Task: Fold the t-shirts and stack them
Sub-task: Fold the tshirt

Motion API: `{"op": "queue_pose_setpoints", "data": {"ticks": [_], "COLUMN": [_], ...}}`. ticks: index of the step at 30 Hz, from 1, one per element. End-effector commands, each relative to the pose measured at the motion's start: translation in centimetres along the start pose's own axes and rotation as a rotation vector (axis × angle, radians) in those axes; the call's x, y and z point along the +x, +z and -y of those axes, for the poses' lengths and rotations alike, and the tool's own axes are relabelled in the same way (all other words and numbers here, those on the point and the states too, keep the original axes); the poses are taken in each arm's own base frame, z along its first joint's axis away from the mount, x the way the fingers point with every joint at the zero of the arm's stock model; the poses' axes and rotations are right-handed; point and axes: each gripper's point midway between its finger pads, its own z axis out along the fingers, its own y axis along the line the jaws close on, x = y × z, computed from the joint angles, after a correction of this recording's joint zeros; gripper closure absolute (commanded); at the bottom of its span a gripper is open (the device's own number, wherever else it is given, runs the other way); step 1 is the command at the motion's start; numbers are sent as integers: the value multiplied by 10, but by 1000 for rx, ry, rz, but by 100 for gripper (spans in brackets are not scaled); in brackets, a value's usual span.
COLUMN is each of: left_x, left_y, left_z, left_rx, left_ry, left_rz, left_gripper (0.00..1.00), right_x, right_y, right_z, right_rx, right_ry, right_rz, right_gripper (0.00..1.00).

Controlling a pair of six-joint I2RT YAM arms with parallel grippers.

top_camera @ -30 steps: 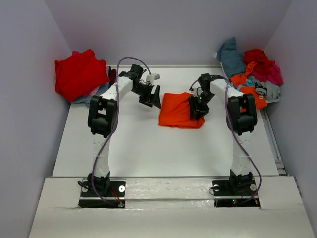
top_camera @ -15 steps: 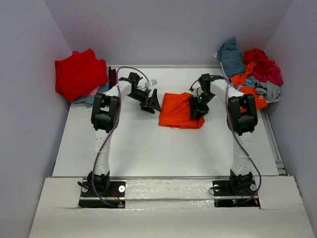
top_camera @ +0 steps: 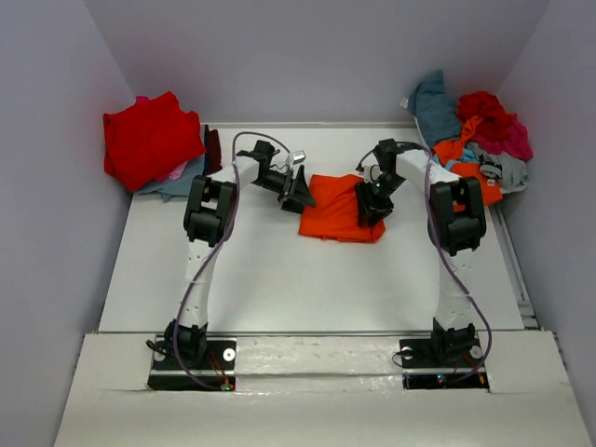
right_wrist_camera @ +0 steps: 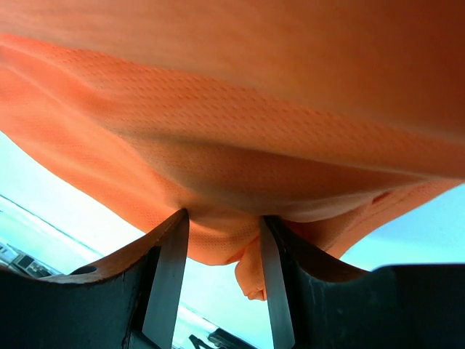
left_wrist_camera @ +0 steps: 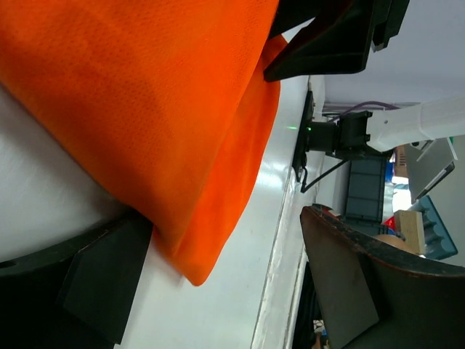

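Only the tip of the orange t-shirt's corner (left_wrist_camera: 193, 270) is between my left gripper's open fingers, so next my left gripper goes farther over the cloth (left_wrist_camera: 185, 193) before it closes.
A folded bright orange t-shirt (top_camera: 335, 207) lies at the middle of the table. My left gripper (top_camera: 300, 189) is open wide at the shirt's left edge. In the left wrist view the shirt's corner (left_wrist_camera: 196, 247) lies between the two spread fingers (left_wrist_camera: 102, 283), and nothing is gripped. My right gripper (top_camera: 371, 201) is at the shirt's right edge. Its fingers (right_wrist_camera: 168, 276) are closed on a bunched fold of the orange cloth (right_wrist_camera: 218, 240). A folded red t-shirt (top_camera: 147, 138) lies on top of a small stack at the back left.
A loose pile of teal, red, orange, magenta and grey shirts (top_camera: 475, 135) fills the back right corner. Teal and pink cloth (top_camera: 177, 177) shows under the red shirt. Walls close in on three sides. A rail (top_camera: 512, 261) runs along the table's right edge.
My left gripper has moved a little to the right, to the orange shirt's left edge. The right gripper and the shirt have stayed where they were.
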Motion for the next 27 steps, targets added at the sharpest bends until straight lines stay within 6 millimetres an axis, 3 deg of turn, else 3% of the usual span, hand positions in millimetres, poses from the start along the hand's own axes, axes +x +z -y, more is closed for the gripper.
{"op": "queue_pose_setpoints", "data": {"ticks": [1,11,14,15,17,22,27], "left_x": [-7,-24,-20,-13,-9,-24,-29], "left_y": [22,51,49,44,31,-18,-39], "left_z": [-10,-3,-9,-23,-30,-61,-66], "left_rx": [-17,15,-42,-86,-121,-269,-329], "left_ry": [54,3,-9,-44,-66,-86,-91], "left_rz": [-13,20,27,36,65,173,216], "left_gripper": [1,1,1,1,1,1,1], "right_x": [-6,-4,-4,-4,-4,-4,-3], "right_y": [-16,-14,-13,-13,-13,-11,-12], "right_z": [-13,-12,-12,-12,-12,-13,-14], "right_rx": [-22,-25,-25,-27,-28,-34,-37], "right_ry": [-42,-42,-41,-41,-40,-39,-38], "right_rz": [46,43,41,41,39,38,41], "right_gripper": [50,50,50,50,50,50,50]}}
